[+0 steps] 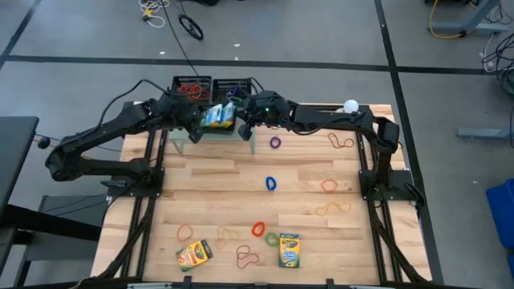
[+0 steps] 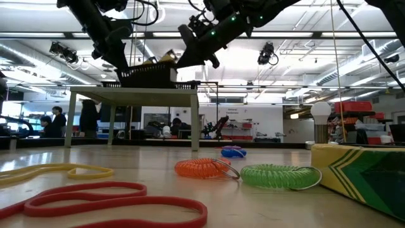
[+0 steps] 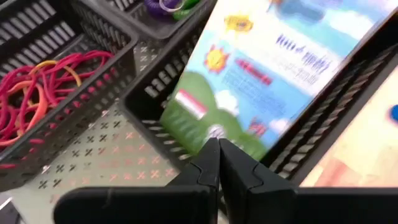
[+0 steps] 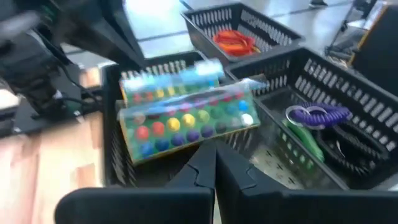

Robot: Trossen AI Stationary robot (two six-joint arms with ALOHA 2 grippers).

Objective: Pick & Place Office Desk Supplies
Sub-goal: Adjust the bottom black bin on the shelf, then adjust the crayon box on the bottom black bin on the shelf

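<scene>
Both crayon boxes (image 1: 219, 116) are leaning at a slant over the tray's rim, so the robot's left gripper should open, pick up the closer box (image 1: 211, 116) and set it upright at the tray's end.
Two crayon boxes (image 1: 217, 118) with blue-and-green printed faces (image 3: 261, 81) lie tilted in a black mesh tray (image 3: 155, 99) on the pale green shelf (image 1: 210, 135) at the table's far edge. Their upper edges stick out above the tray's rim (image 4: 186, 112). My left gripper (image 1: 197, 123) is shut, its tips (image 3: 217, 152) at the tray's wall just under the boxes. My right gripper (image 1: 242, 125) is shut on the boxes' other side, its tips (image 4: 214, 158) at the tray's wall. My left gripper points slanting down at the tray's outer wall (image 3: 186, 134) below the boxes' lower ends; whether its shut tips touch the wall or the boxes I cannot tell. My right gripper's shut tips stand before the tray's wall (image 4: 249, 146); whether they touch I cannot tell.
Behind stand a tray of red and orange rubber bands (image 3: 43, 87) and one with purple and green coils (image 4: 317, 115). Loose bands (image 1: 271, 183) and two crayon boxes (image 1: 193, 254) (image 1: 288, 250) lie on the table. A white light bulb (image 1: 351, 105) stands far right.
</scene>
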